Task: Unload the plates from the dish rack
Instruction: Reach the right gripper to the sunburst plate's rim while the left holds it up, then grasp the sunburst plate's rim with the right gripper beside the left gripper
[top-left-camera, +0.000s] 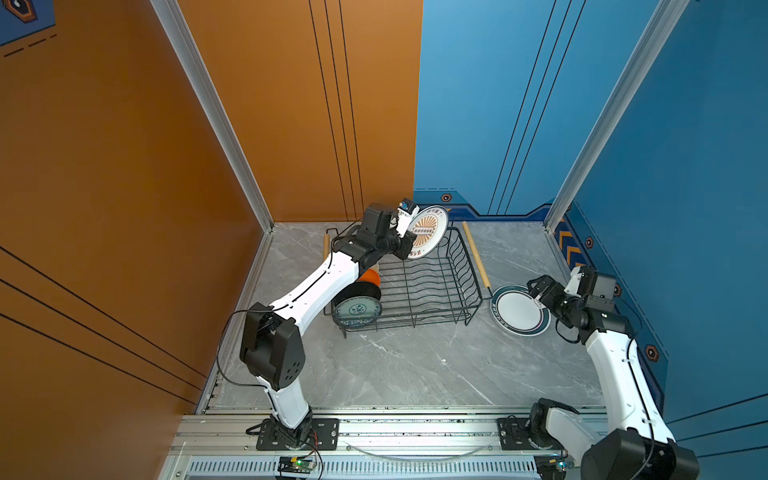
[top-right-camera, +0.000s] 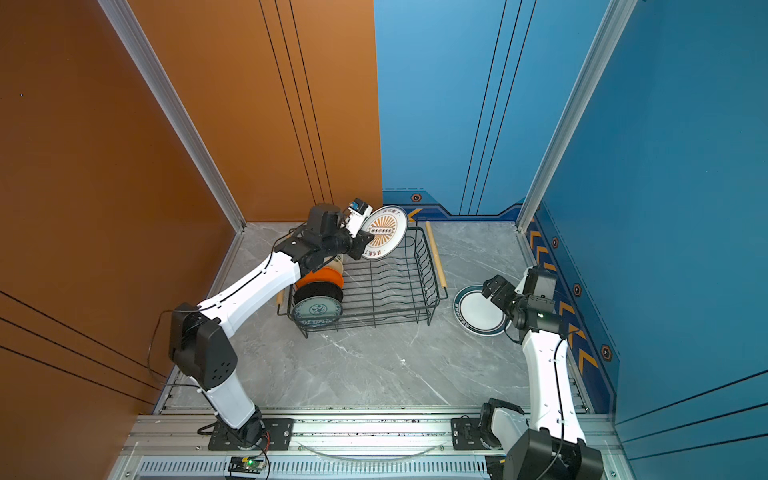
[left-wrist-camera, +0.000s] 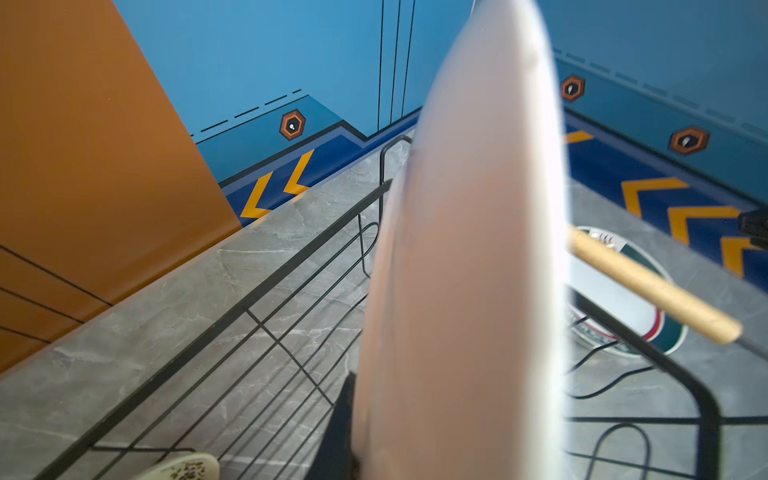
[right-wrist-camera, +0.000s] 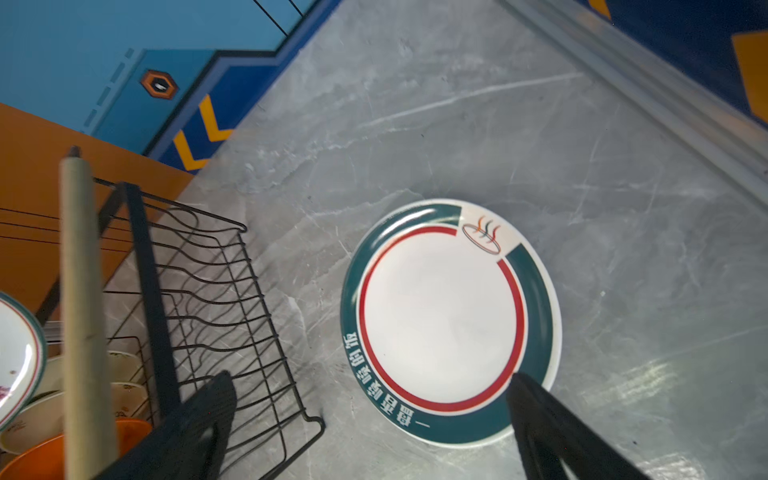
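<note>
I can see the sunburst plate (top-left-camera: 429, 231) held upright in my left gripper with its opposite rim (top-left-camera: 445, 227) free. I should go on moving my right gripper toward that rim until its fingers are on both sides of the rim.
My left gripper (top-left-camera: 408, 240) is shut on the rim of a white plate with an orange sunburst (top-left-camera: 428, 232) (top-right-camera: 384, 232), holding it tilted on edge above the far end of the black wire dish rack (top-left-camera: 415, 319) (top-right-camera: 374, 316). In the left wrist view that plate (left-wrist-camera: 469, 249) is a blurred pale shape filling the middle, with one dark finger (left-wrist-camera: 338, 419) beside it. Teal-patterned (top-left-camera: 358, 311), black (top-left-camera: 368, 289) and orange (top-left-camera: 372, 275) plates stand at the rack's left end. A white plate with a dark green rim (top-left-camera: 519, 309) (right-wrist-camera: 444, 320) lies flat on the table right of the rack. My right gripper (top-left-camera: 536, 294) (right-wrist-camera: 370, 384) is open over its edge, holding nothing.
The rack's wooden handles (top-left-camera: 476, 253) (top-left-camera: 326, 245) stick out at both ends; one (right-wrist-camera: 83, 311) is close to my right gripper. Orange wall on the left, blue walls behind and right. Grey marble table (top-left-camera: 395, 365) stretches in front of the rack.
</note>
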